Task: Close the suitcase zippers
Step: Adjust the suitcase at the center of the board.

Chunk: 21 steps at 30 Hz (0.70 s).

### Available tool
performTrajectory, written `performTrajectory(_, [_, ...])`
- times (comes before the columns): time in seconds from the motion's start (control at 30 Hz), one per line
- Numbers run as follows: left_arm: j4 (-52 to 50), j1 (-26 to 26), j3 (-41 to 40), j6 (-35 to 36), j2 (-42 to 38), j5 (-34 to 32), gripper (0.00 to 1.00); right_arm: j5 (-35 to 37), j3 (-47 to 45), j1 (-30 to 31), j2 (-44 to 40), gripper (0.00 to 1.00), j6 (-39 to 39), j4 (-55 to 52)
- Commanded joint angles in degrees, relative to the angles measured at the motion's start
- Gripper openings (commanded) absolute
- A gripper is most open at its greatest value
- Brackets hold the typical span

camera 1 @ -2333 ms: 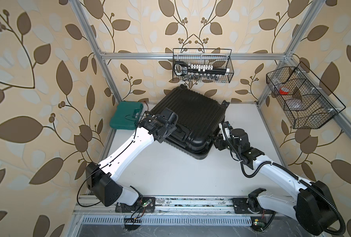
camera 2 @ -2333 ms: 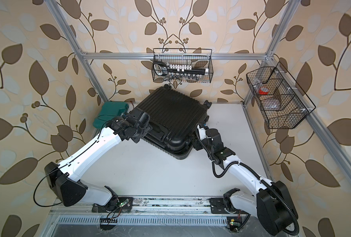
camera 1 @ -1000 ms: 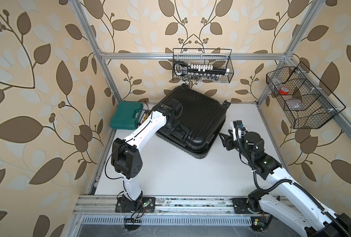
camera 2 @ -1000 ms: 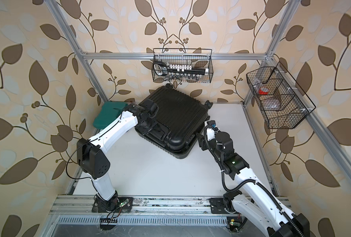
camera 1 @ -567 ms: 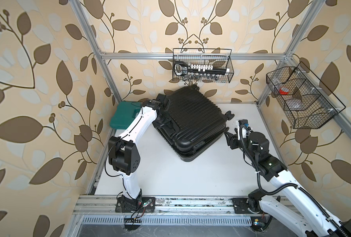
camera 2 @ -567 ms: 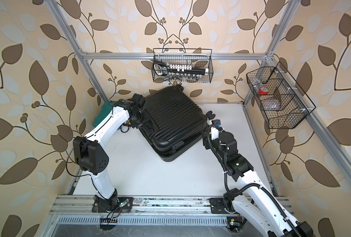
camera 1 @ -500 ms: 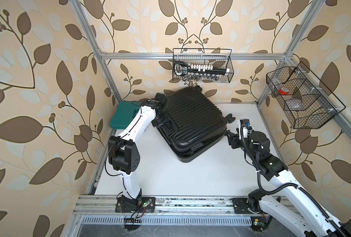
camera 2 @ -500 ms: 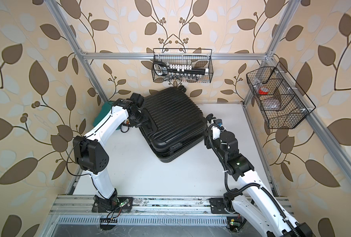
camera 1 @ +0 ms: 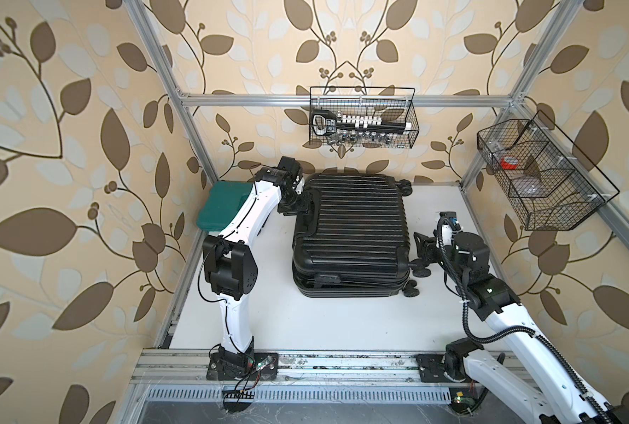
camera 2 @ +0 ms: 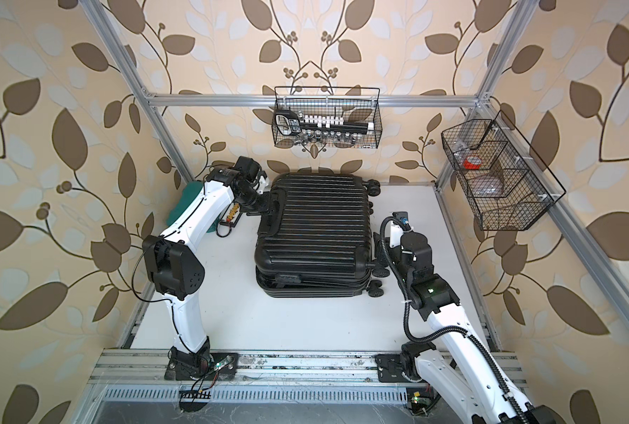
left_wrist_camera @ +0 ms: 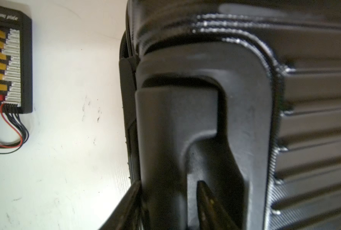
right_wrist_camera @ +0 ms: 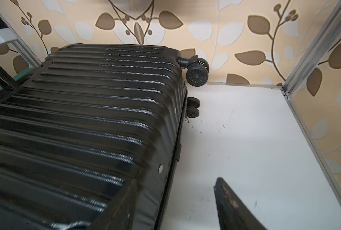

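Observation:
My left gripper is shallow around the handle, with a gap [left_wrist_camera: 192,191] next to the handle's bar. Next, I reach in further and grip the handle snugly [left_wrist_camera: 163,186] before I move the suitcase.
The black ribbed suitcase [camera 1: 349,227] lies flat at the back middle of the table, wheels to the right. My left gripper [camera 1: 303,205] is at its moulded handle on the left side. In the left wrist view this gripper [left_wrist_camera: 169,183] is open, with the handle bar [left_wrist_camera: 165,129] between its fingers and a gap on one side. My right gripper [camera 1: 421,247] hangs open by the near right wheels, holding nothing. In the right wrist view the zippers [right_wrist_camera: 181,137] show as a thin black track along the rim, with a small tab hanging from it.
A teal tool case [camera 1: 224,205] lies at the back left under my left arm, with a charging board [camera 2: 232,214] beside it. Wire baskets hang on the back wall [camera 1: 362,117] and the right wall [camera 1: 540,176]. Bare white table [camera 1: 324,323] lies in front.
The suitcase has swung from a diagonal lie to square with the table, carried round by my left gripper on its handle. The left jaws have widened. My right gripper has drawn back to the right.

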Motion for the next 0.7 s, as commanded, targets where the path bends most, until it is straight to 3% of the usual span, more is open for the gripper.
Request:
performTrajectory(0.0, [1.1,-0.7,-2.1,3.4,-3.4,4.5,0.53,0.5,1.3,-0.2,0.9,0.62,0.5,-0.9])
performTrajectory(0.23, [2.7,-0.7,-8.3,2.2,-4.9,5.4,0.54,0.1,1.6,-0.3,1.8,0.62,0.5,-0.7])
performTrajectory(0.3, [3.0,-0.7,-9.0,1.7,-5.0,5.1,0.47,-0.2,1.4,-0.5,1.8,0.62,0.6,-0.7])
performTrajectory(0.37, [3.0,-0.7,-8.6,1.4,-5.1,5.3,0.34,-1.2,1.0,-1.6,2.1,0.62,1.2,-0.6])
performTrajectory(0.53, [0.9,-0.7,-2.7,1.7,-4.5,1.0,0.25,-8.0,-0.6,-7.6,2.9,0.62,3.6,0.2])
performTrajectory(0.67, [-3.6,0.2,8.6,3.8,-0.4,-1.2,0.23,-13.1,-2.3,-12.2,3.7,0.62,5.1,1.0])
